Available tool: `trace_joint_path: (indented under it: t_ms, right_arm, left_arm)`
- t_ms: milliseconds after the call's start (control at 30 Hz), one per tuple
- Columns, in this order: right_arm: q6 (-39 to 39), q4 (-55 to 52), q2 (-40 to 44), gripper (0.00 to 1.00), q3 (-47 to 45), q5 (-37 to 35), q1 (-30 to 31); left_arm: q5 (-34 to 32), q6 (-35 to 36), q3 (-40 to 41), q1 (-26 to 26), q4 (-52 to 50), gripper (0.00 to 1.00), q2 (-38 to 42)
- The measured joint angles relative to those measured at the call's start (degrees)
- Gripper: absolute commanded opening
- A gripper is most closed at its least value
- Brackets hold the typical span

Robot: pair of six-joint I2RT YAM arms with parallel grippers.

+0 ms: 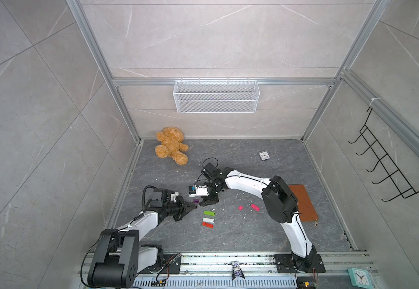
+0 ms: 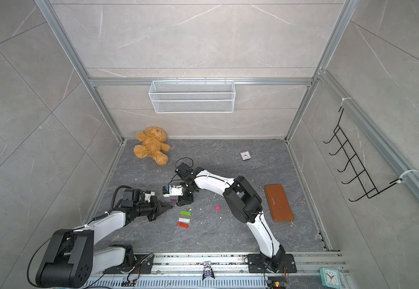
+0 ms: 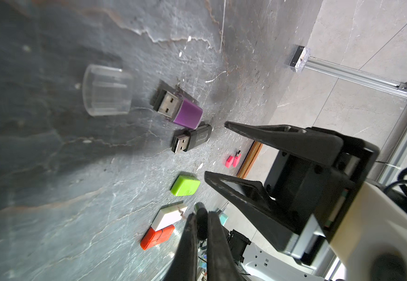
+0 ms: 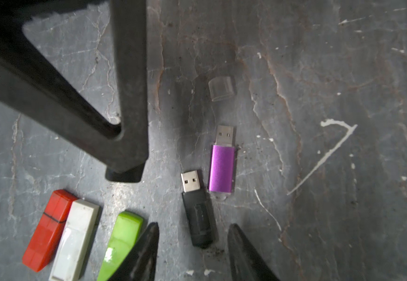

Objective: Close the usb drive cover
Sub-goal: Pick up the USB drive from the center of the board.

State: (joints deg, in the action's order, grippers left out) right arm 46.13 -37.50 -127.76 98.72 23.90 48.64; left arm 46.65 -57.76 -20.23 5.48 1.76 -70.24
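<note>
The black usb drive lies at a slant, and just its rear end (image 4: 202,242) is inside my right gripper. Next, I reach farther along its body (image 4: 197,213) and grip it straight.
A black usb drive (image 4: 197,211) lies on the dark stone table with its metal plug bare, and it also shows in the left wrist view (image 3: 190,140). My right gripper (image 4: 192,228) is open, one fingertip on either side of the drive's rear end, not touching it. My left gripper (image 3: 201,215) is shut on a small black usb drive cover (image 3: 201,219) and hovers close beside it (image 1: 195,205). Next to the black drive lies a purple drive (image 4: 222,167), uncapped, with its clear cover (image 4: 222,87) loose just beyond its plug.
Capped green (image 1: 209,213), white (image 1: 208,220) and red (image 1: 207,225) drives lie in a row near the grippers. A pink drive (image 1: 255,207) and pink cap (image 1: 240,207) lie to the right, before a brown case (image 1: 302,201). A teddy bear (image 1: 172,145) and small clock (image 1: 263,155) sit farther back.
</note>
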Motion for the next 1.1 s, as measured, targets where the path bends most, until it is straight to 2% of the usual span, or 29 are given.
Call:
trace_joint_path:
  t_ms: [200, 467, 633, 967, 1100]
  right_arm:
    - [0.1, 0.3, -2.3, 0.48, 0.7, -1.0, 0.9]
    - [1.0, 0.3, -3.0, 0.38, 1.8, -2.5, 1.2]
    - [1.7, 0.4, -3.0, 0.37, 1.8, -3.4, 1.3]
    - [2.5, 0.9, -2.9, 0.19, 1.6, -4.3, 1.3]
    - [2.5, 2.9, -1.7, 0.17, -0.6, -4.5, 1.3]
  left_arm:
    - [0.0, 0.7, 0.0, -0.3, -0.7, 0.00, 0.7]
    - [0.0, 1.0, 0.0, -0.4, -1.8, 0.00, 1.4]
    - [0.0, 1.2, -0.2, -0.4, -2.3, 0.00, 1.8]
    - [0.0, 1.8, -0.3, -0.4, -2.8, 0.00, 2.7]
    - [0.0, 2.0, -0.3, -0.4, -2.8, 0.00, 2.7]
